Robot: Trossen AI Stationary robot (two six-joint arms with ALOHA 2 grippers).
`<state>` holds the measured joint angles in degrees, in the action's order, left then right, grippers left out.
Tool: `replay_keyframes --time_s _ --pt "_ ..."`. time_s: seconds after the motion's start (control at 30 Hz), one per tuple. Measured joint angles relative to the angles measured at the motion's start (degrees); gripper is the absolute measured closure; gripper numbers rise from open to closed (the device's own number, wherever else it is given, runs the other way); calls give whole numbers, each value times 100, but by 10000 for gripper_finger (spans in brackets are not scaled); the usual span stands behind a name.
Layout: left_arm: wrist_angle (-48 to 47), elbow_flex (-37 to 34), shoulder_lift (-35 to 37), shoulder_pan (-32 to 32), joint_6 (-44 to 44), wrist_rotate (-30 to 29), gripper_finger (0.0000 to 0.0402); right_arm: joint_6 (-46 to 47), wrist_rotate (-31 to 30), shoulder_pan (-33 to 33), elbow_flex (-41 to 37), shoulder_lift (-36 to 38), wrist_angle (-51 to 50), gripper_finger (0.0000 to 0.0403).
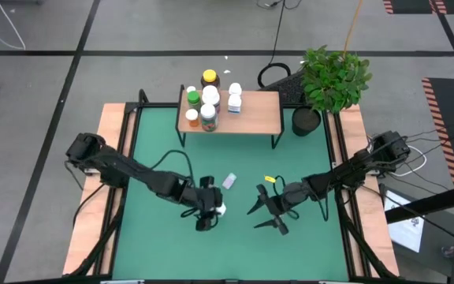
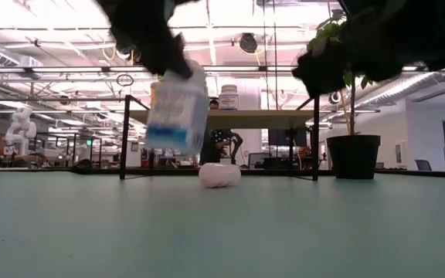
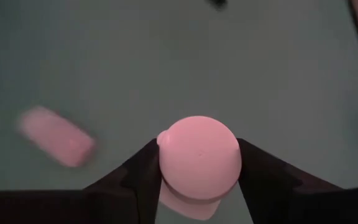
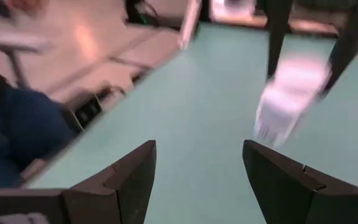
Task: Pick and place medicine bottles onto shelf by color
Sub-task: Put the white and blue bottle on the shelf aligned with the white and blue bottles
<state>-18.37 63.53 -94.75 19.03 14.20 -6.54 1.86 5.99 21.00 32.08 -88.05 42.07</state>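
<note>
My left gripper should keep carrying the white bottle (image 2: pixel 176 117) until it stands beside the other white bottles, because it hangs base down and the shelf (image 1: pixel 238 121) is open there.
My left gripper (image 1: pixel 210 211) is shut on a white medicine bottle (image 2: pixel 178 108) with a blue label, above the middle of the green mat. A pale lilac bottle (image 1: pixel 228 181) lies on its side on the mat just beyond it, also seen in the low view (image 2: pixel 219 174) and the left wrist view (image 3: pixel 55 135). The shelf (image 1: pixel 254 118), a small wooden-topped table on black legs, stands at the far side with several bottles on its left half. My right gripper (image 1: pixel 262 216) hangs open over the mat to the right, nothing between its fingers (image 4: pixel 135 174). My left gripper pinches the white bottle's sides (image 3: pixel 166 168) between its two fingers (image 3: pixel 143 171), at the upper end. The bottle's round end (image 3: pixel 197 152) faces the wrist. The fingers come slanting down from above. The bottle hangs tilted below them, lifted clear of the mat.
A black pot (image 1: pixel 307 120) with a leafy plant stands right of the shelf. Wooden side boards (image 1: pixel 113 134) border the mat. Bare mat (image 1: pixel 306 244) lies toward the near edge. A yellow tag (image 1: pixel 270 179) lies near my right arm.
</note>
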Motion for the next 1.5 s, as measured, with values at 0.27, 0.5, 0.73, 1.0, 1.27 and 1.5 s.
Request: replay_keyframes --time_s 0.27,0.5,0.73,1.0,1.27,1.5 --pt "-1497 1912 -76 -725 -937 -401 227 31 -1054 396 -2 -5 -112 167" --pt "-1450 2912 -74 -1819 -2038 -504 217 375 -1494 459 -2 -5 -53 167" --pt "-1116 3040 -137 -2817 -2515 71 218 519 -1527 608 -2 -5 -29 167" --pt "-1210 3025 -481 -3366 -2506 98 213 605 -1964 768 -2 -5 182 167" --pt "-1276 3019 -742 -3555 -2259 -234 216 647 -1962 886 0 -5 312 167" --pt "-1347 3032 -856 -3737 -2160 -287 204 607 -1967 950 -2 -5 354 167"
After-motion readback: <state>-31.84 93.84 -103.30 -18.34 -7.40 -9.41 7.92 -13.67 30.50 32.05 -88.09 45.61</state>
